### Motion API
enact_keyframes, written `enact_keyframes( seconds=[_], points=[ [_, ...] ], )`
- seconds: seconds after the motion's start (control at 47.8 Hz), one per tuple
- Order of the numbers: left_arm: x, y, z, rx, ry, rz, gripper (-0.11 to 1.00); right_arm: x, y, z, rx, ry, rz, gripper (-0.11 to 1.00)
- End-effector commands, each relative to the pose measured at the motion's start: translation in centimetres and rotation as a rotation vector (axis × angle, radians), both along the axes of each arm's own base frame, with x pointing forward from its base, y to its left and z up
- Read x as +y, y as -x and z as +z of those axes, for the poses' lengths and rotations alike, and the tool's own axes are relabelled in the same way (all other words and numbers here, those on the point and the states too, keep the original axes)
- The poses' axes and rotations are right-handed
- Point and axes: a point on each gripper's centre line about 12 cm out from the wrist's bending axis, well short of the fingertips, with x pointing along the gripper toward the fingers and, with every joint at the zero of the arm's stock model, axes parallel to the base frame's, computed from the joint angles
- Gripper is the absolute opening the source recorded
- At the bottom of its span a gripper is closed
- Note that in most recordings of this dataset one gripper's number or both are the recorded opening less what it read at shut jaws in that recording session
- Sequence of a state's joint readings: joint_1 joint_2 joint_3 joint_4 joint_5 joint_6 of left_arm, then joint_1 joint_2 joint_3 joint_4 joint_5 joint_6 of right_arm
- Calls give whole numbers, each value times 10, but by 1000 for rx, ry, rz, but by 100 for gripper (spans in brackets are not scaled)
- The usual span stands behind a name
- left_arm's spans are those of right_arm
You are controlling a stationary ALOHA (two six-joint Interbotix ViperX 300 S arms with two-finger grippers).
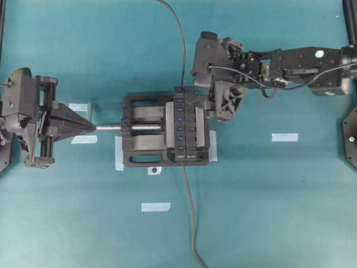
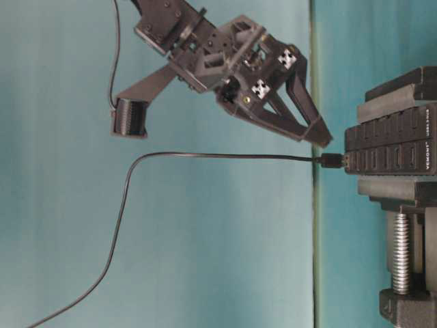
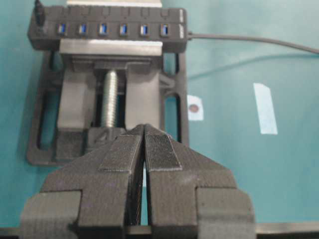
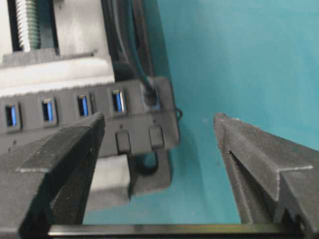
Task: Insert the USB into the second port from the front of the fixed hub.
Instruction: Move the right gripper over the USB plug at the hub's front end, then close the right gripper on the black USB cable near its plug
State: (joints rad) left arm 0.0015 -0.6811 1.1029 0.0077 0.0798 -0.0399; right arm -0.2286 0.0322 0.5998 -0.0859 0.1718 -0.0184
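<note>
My gripper will carry the USB plug with the cable trailing in a wide bend, because the thin cable (image 1: 184, 58) curves slack (image 1: 174, 15) toward the table's far edge.
The fixed hub (image 1: 187, 124) is a long black strip with a row of blue sockets, clamped in a vise. The USB (image 2: 332, 160) stands plugged into a socket at the hub's far end, opposite the fixed cable. In the left wrist view the USB (image 3: 40, 15) is leftmost, with several blue sockets of the hub (image 3: 129, 31) to its right. My right gripper (image 4: 159, 119) is open wide over that end of the hub (image 4: 99, 99), holding nothing, with the USB (image 4: 152, 94) just beyond its fingers. My left gripper (image 3: 144, 127) is shut and empty, short of the vise screw.
The black vise (image 1: 145, 153) has a silver screw (image 1: 111, 127) pointing at my left gripper (image 1: 89, 126). The hub's thicker grey cable (image 1: 191, 223) runs to the near table edge. Tape strips (image 1: 284, 137) lie on the teal table. The USB's thin cable (image 1: 179, 39) trails away.
</note>
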Motion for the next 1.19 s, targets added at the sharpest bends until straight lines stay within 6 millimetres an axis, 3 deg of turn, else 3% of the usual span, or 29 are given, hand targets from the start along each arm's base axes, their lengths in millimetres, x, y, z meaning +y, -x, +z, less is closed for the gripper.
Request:
enact_keyframes(
  seconds=[0.0, 0.272, 0.732, 0.941, 1.171],
  points=[
    [0, -3, 8, -25, -3, -1, 0, -2, -10, 13, -58, 13, 3, 88],
    [0, -2, 5, -18, -1, 1, 0, -6, -24, 7, -49, 14, 3, 88],
    [0, -2, 5, -18, -1, -1, 0, -5, -23, 4, -25, 9, 3, 81],
    [0, -2, 5, -18, 0, 0, 0, -4, -23, 4, -25, 9, 6, 57],
    [0, -2, 6, -18, 1, 1, 0, -1, -24, 4, -25, 9, 14, 22]
  ],
)
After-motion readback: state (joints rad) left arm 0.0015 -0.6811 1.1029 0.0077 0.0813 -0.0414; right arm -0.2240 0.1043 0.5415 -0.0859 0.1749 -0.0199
